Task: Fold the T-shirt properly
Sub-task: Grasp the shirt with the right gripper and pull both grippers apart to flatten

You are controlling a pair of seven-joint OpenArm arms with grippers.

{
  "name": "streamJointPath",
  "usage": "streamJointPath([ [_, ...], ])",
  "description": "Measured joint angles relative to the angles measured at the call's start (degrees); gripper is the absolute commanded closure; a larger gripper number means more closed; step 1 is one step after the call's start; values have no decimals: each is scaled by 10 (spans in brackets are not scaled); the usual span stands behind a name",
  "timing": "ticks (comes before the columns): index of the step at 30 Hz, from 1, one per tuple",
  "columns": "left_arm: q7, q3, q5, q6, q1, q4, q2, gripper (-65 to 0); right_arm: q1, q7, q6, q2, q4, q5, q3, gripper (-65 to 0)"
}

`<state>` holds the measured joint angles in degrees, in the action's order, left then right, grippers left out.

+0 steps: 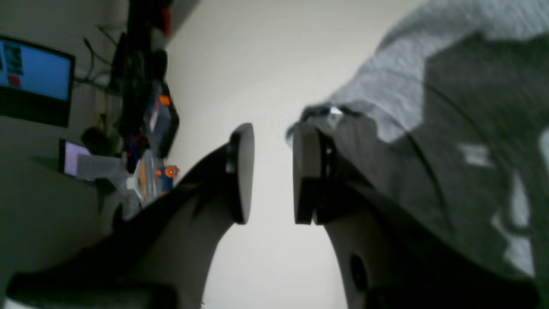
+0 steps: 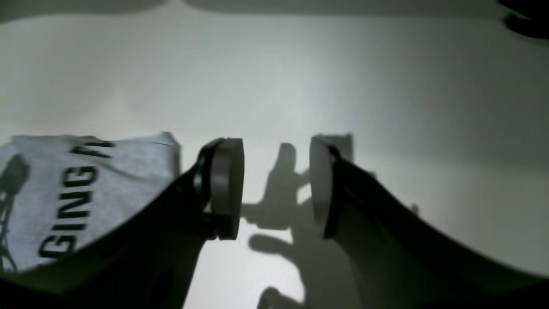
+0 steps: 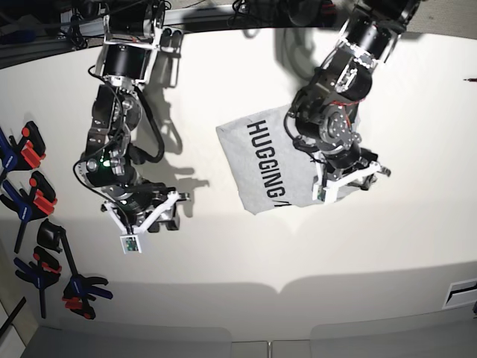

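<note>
Next, my left gripper returns onto the T-shirt (image 3: 299,170) and turns it square, because the lettering on the folded T-shirt (image 3: 267,164) is crooked to the table's edge.
The light grey T-shirt (image 3: 268,160) lies folded into a compact shape at the table's middle, with black lettering "HUGGING" facing up. My left gripper (image 3: 349,180) is open and empty at the shirt's right edge. In the left wrist view the gripper (image 1: 272,171) has bare table between its pads, and the shirt (image 1: 399,81) lies just beyond its right finger. My right gripper (image 3: 155,218) is open and empty, apart from the shirt to its right. In the right wrist view the gripper (image 2: 276,184) is over bare table, with the lettered shirt (image 2: 85,184) at the left.
The white table (image 3: 238,261) bears it all. Several black, blue and orange clamps (image 3: 30,201) lie along the left edge. A lit monitor (image 1: 34,73) and cluttered gear (image 1: 150,128) stand beyond the table in the left wrist view. A white label (image 3: 462,292) sits at the lower right.
</note>
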<state>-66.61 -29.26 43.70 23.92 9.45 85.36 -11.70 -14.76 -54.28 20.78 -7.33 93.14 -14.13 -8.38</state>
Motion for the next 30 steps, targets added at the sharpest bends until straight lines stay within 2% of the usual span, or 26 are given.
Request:
streamJointPath([
  [3,-37,0,8,0,20,0,-37,-137,0,0,12,12,0,2,0,-235],
  [5,-69,1,44,0,35,0,-56,-137,0,7,29,21,0,-18,0,-224],
  [6,-74,1,48,0,44,0,-65,-137,0,17,35,28,0,-25,0,-185],
  [8,-75,1,43,1,57,0,-77,-137,-2,33,42,43,0,-39,0,-58],
  [9,-76,1,27,1,60,3,-80,-137,-3,38,47,51,0,-38,0,-6],
  [12,-87,1,-61,-2,53,34,-79,-137,-17,43,49,74,0,-33,0,0],
  [14,-81,-7,-101,-31,32,73,-78,-137,-36,54,49,89,-6,-22,5,0],
  [17,-50,-60,-103,-33,-2,157,-82,-137,-82,68,51,103,-67,17,30,0],
  [21,12,-157,-106,-30,-18,237,-76,-137,-143,73,50,133,-225,56,73,0],
  [25,50,-219,-195,-30,-59,222,-63,-137,-196,87,50,145,-378,78,116,0],
  [28,93,-229,-200,-30,-82,207,-64,-137,-221,115,49,142,-465,78,153,0],
  [30,153,-227,-196,-15,-90,179,-64,-137,-224,146,25,142,-508,76,177,0],
])
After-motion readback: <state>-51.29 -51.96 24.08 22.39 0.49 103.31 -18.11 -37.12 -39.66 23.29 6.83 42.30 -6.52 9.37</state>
